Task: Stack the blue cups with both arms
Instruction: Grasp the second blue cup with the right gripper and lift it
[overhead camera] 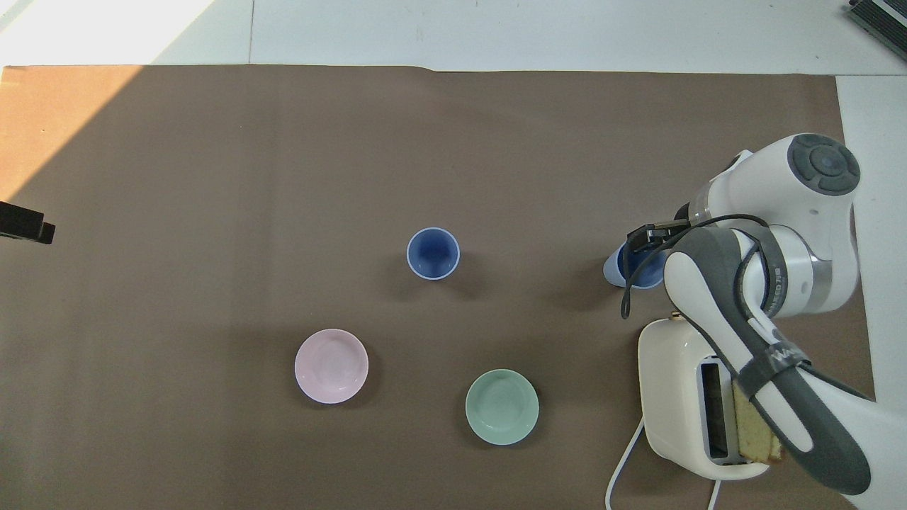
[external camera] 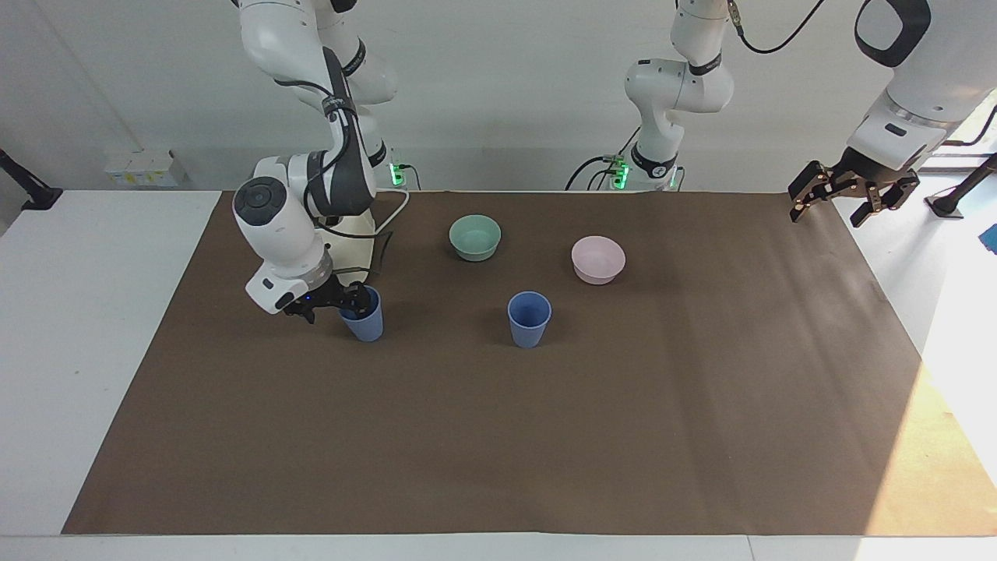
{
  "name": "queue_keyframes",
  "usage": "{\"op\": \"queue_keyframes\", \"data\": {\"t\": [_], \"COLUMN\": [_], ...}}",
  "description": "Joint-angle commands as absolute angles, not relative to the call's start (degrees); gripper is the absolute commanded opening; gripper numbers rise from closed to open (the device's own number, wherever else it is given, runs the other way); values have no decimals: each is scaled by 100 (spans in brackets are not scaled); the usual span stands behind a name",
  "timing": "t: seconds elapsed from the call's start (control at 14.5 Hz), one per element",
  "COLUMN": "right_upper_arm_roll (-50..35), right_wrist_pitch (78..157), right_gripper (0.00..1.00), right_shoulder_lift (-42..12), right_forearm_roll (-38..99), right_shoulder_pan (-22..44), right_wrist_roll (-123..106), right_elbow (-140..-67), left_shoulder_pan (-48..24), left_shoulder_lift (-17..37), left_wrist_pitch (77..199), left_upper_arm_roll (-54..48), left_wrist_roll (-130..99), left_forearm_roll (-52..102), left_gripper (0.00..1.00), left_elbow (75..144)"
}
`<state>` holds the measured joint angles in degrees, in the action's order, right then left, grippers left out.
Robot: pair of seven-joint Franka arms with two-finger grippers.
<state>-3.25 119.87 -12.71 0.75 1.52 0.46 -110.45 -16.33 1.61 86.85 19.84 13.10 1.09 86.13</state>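
My gripper will lower the cup at my right gripper (overhead camera: 648, 272), and that cup will nest deep inside the middle blue cup (overhead camera: 434, 253), because the middle one stands open and empty.
Two blue cups stand upright on the brown mat. One cup (external camera: 366, 323) (overhead camera: 615, 270) is in front of the toaster, toward the right arm's end. My right gripper (external camera: 336, 305) (overhead camera: 648, 237) is down at its rim, open, with one finger over the cup's mouth and the other outside its wall. The other cup (external camera: 529, 319) (overhead camera: 433, 253) stands alone mid-table. My left gripper (external camera: 826, 214) hangs open and empty in the air over the mat's edge at the left arm's end. Only its tip (overhead camera: 25, 228) shows in the overhead view.
A cream toaster (overhead camera: 673, 382) with a slice of bread (overhead camera: 758, 425) stands nearer to the robots than the gripped-at cup, partly under the right arm. A mint-green bowl (external camera: 475, 237) and a pale pink bowl (external camera: 597, 259) sit nearer to the robots than the middle cup.
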Motion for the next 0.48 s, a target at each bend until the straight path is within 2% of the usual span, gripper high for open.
{"op": "queue_keyframes", "data": {"t": [0.0,0.41], "right_upper_arm_roll": [-352,-352], "right_wrist_pitch": [12067,12076], "right_gripper": [0,0], "right_shoulder_lift": [-1160,-1178], "right_forearm_roll": [132,132], "right_shoulder_pan": [211,220], "right_wrist_roll": [-35,-79], "right_elbow": [-11180,-11145], "left_shoulder_pan": [-1355,-1177], "left_shoulder_lift": [211,-26], "left_wrist_pitch": [8359,8595], "left_upper_arm_roll": [1925,1890], "left_wrist_roll": [1607,1802], "left_forearm_roll": [9,88], "left_gripper": [100,100], "left_elbow": [8332,8429]}}
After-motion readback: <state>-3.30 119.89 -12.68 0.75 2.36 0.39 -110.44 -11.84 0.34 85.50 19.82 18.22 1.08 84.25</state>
